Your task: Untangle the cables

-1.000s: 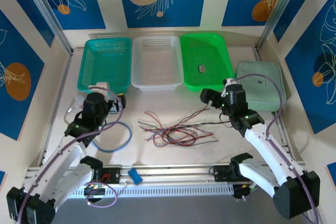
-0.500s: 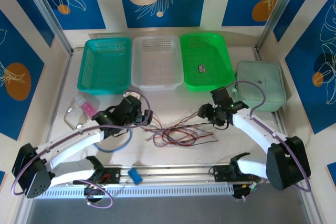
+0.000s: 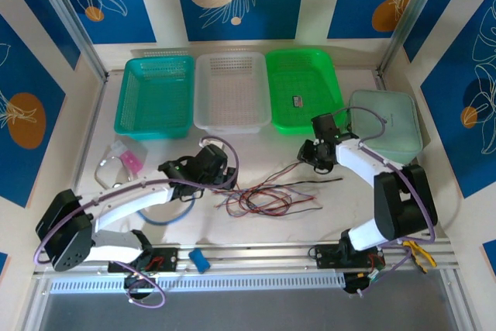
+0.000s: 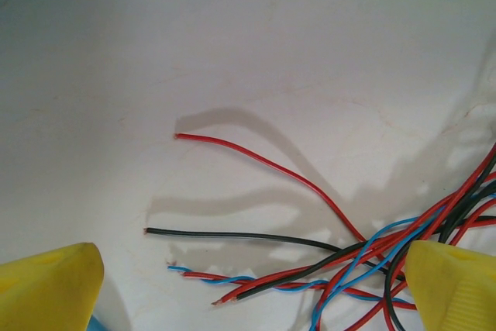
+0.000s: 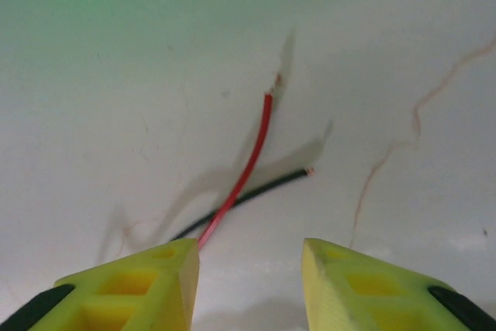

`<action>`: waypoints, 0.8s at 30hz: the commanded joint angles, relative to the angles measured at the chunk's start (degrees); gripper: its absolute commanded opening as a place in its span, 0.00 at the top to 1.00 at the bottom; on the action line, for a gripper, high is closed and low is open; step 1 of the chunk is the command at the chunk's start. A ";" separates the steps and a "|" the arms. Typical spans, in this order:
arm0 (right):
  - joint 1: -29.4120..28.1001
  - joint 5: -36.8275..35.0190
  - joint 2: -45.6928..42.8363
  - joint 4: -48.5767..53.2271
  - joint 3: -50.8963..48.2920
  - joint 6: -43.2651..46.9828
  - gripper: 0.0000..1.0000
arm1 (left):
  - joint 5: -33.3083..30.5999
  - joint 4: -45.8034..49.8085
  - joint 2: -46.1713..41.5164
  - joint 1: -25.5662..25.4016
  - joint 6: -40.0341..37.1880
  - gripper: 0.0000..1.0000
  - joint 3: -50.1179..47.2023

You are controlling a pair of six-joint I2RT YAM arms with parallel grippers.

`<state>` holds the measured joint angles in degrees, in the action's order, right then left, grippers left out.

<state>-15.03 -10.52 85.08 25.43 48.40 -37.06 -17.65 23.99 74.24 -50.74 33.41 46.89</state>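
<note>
The black wire's loose end by my right gripper is clear of the tangle, so my left gripper should keep moving toward this wire until its fingers close.
The cables lie as a loose tangle of thin red, black and blue wires on the white table, mid-front. My left gripper sits at the tangle's left end, open wide. In the left wrist view its yellow fingertips frame the free ends of a red wire, a black wire and a red-blue twisted pair. My right gripper hovers at the tangle's upper right end. Its jaws stand partly apart, with a red wire running down to the inner edge of the left finger and crossing a black wire.
Teal, white and green baskets line the back. A pale green box sits at right. A thick light-blue hose loop and a clear pouch lie at left. A small blue object rests on the front rail.
My left arm has swung right to the tangle's left end, still open. My right gripper has moved to the wire ends at upper right, and its jaws have narrowed.
</note>
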 commanded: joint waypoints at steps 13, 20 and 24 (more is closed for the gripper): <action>-2.67 -8.27 8.84 -4.64 4.35 0.46 0.69 | 2.20 -5.26 3.77 -1.06 2.55 0.02 2.67; -3.92 -12.60 10.32 -3.16 4.76 -2.39 0.69 | 2.19 -4.74 4.60 -1.07 2.34 0.02 2.87; -4.62 -12.22 9.54 -7.93 1.91 -3.69 0.72 | 2.43 -4.87 4.95 -1.03 2.58 0.02 2.68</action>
<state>-19.09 -21.21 94.96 20.27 51.64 -38.57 -16.10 19.27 78.63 -51.29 35.16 48.80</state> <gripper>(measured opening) 0.282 0.979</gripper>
